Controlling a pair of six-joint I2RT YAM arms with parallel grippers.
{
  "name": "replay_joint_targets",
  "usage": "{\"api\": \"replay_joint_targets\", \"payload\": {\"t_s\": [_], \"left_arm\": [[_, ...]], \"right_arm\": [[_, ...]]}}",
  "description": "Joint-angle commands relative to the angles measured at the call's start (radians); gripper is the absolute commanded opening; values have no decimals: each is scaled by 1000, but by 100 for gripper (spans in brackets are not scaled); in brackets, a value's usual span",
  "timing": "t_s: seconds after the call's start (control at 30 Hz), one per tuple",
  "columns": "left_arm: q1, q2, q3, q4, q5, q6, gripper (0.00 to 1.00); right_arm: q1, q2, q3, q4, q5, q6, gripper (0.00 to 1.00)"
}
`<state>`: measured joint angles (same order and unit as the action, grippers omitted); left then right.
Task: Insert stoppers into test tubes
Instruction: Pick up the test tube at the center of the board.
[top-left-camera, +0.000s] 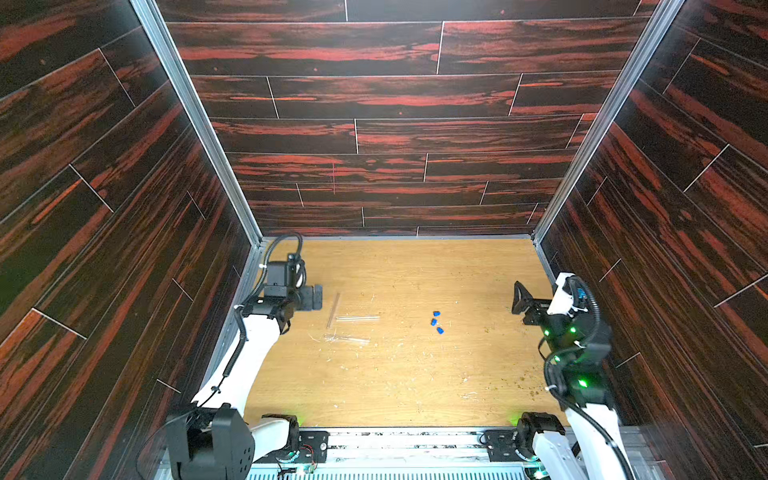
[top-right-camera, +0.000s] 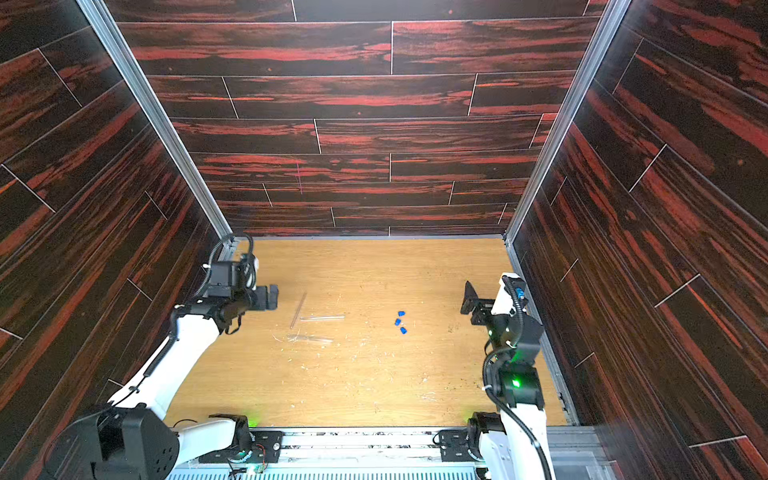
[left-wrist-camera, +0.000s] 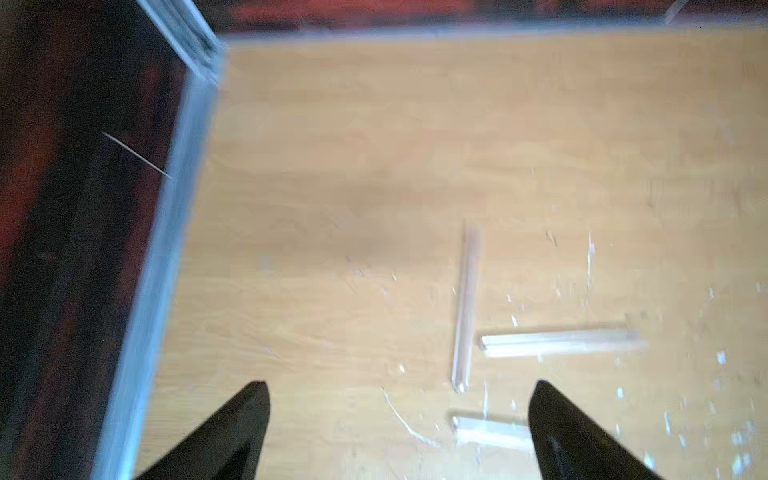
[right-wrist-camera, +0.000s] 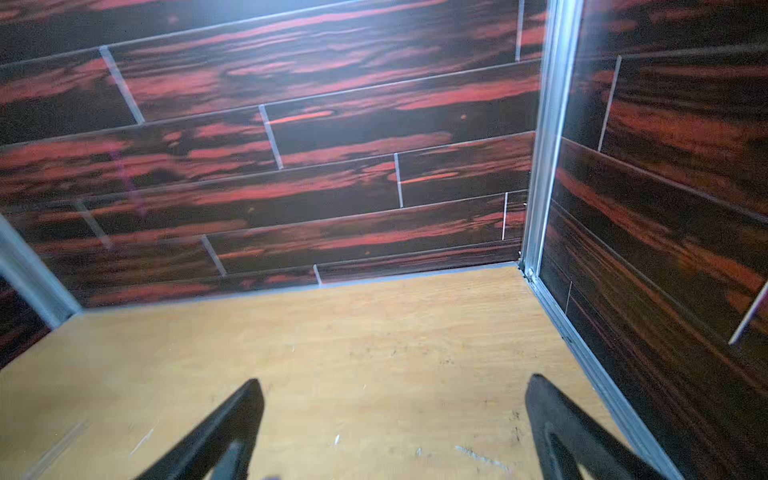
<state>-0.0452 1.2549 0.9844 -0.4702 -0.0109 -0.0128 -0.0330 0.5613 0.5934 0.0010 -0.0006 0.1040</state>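
Observation:
I expect the test tube pointing (left-wrist-camera: 465, 308) away from me to come up by itself when I lift it, because a narrow gap (left-wrist-camera: 476, 342) lies between it and the crosswise one.
Three clear test tubes lie on the wooden floor left of centre. One (top-left-camera: 333, 309) points away from me, one (top-left-camera: 357, 318) lies crosswise, and one (top-left-camera: 347, 338) lies nearer. The same tubes show in the left wrist view (left-wrist-camera: 466, 307) (left-wrist-camera: 561, 343) (left-wrist-camera: 490, 432). Three small blue stoppers (top-left-camera: 436, 313) (top-left-camera: 434, 322) (top-left-camera: 440, 330) sit clustered right of centre. They are apart from the tubes and appear in both top views (top-right-camera: 401, 322). My left gripper (top-left-camera: 316, 297) (left-wrist-camera: 401, 384) hovers open just left of the tubes, holding nothing. My right gripper (top-left-camera: 519, 297) (right-wrist-camera: 395, 379) is open and empty, right of the stoppers.
Dark red wood-pattern walls (top-left-camera: 124, 249) with aluminium rails (top-left-camera: 195, 124) close in the floor (top-left-camera: 395, 386) on three sides. Pale scratches and debris flecks (top-left-camera: 536, 388) dot the floor. The arm bases (top-left-camera: 307, 444) stand along the front edge.

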Motion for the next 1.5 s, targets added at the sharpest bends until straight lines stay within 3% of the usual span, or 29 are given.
{"api": "replay_joint_targets", "payload": {"t_s": [0.0,0.17,0.47,0.73,0.97,1.07,1.2,1.47], "left_arm": [[-5,27,-15,-10,106,35,100],[-20,80,-33,18,103,37,100],[-57,146,-36,-1,79,45,100],[-90,262,-1,-13,31,18,96],[-145,389,98,-48,-29,-2,80],[-160,453,175,-88,-38,3,68],[-172,538,249,-138,-109,-45,59],[-175,644,345,-210,-120,-62,45]], "right_arm": [[3,-35,50,-212,-54,-72,99],[28,-118,-38,-180,-71,-123,99],[190,-394,-333,-72,-4,-163,99],[203,-437,-365,-30,46,-181,99],[202,-459,-369,-26,88,-196,99],[202,-459,-370,-24,91,-199,99],[202,-467,-371,-26,80,-201,99],[202,-469,-372,-30,74,-203,99]]}}
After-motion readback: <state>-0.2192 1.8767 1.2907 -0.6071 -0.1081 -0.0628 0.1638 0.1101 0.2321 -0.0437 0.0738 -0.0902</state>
